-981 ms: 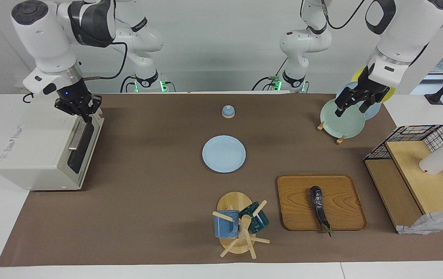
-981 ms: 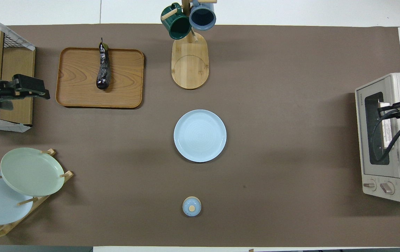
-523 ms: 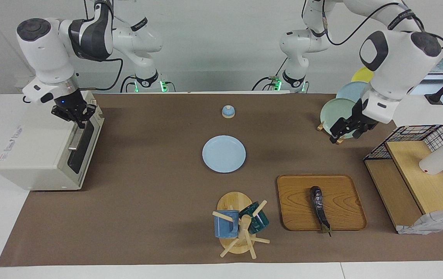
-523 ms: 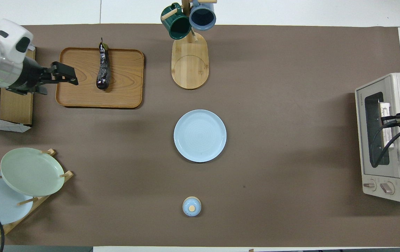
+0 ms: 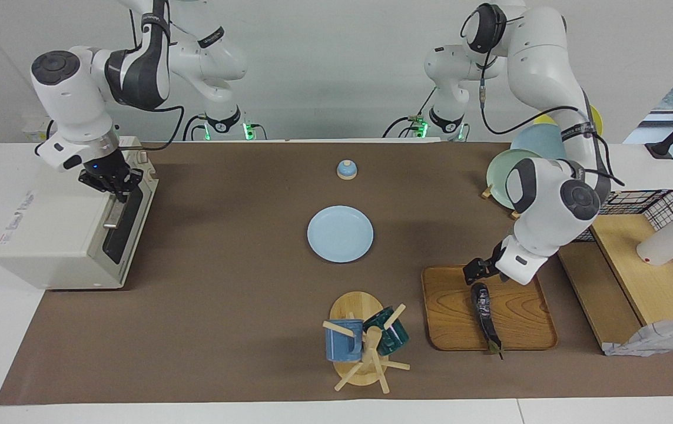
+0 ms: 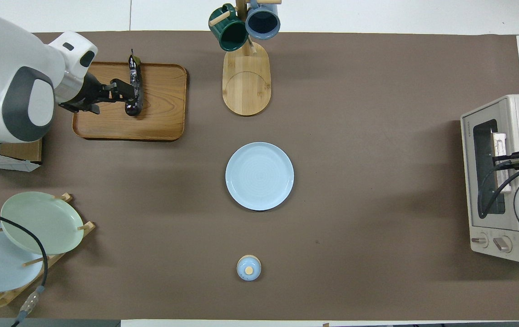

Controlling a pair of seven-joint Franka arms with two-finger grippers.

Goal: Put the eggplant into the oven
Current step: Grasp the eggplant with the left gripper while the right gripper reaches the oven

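The silver handle point(image 6: 500, 144) goes along the top of the oven door point(image 6: 481, 142). The door will swing downward and lie flat when I pull it.
The dark purple eggplant point(image 5: 485, 315) lies on the wooden tray point(image 5: 524, 330); it also shows in the overhead view point(image 6: 134, 88). My left gripper point(image 5: 474, 274) is low over the tray, open, at the eggplant's thick end; in the overhead view point(image 6: 121, 89) it sits just beside the eggplant, toward the left arm's end. The off-white oven point(image 5: 59, 235) stands at the right arm's end with its dark glass door closed; it also shows in the overhead view point(image 6: 495, 177). My right gripper point(image 5: 113, 182) is at the top of the door, by the silver handle point(image 5: 113, 211).
A light blue plate point(image 5: 340, 233) lies mid-table, with a small blue lid point(image 5: 346, 169) nearer the robots. A mug tree point(image 5: 365, 341) stands beside the tray. A plate rack point(image 5: 510, 176) and a wire-and-wood shelf point(image 5: 636, 265) stand at the left arm's end.
My left arm has swung from near the shelf down to the tray, beside the eggplant. My right gripper has settled slightly lower at the oven door's top edge.
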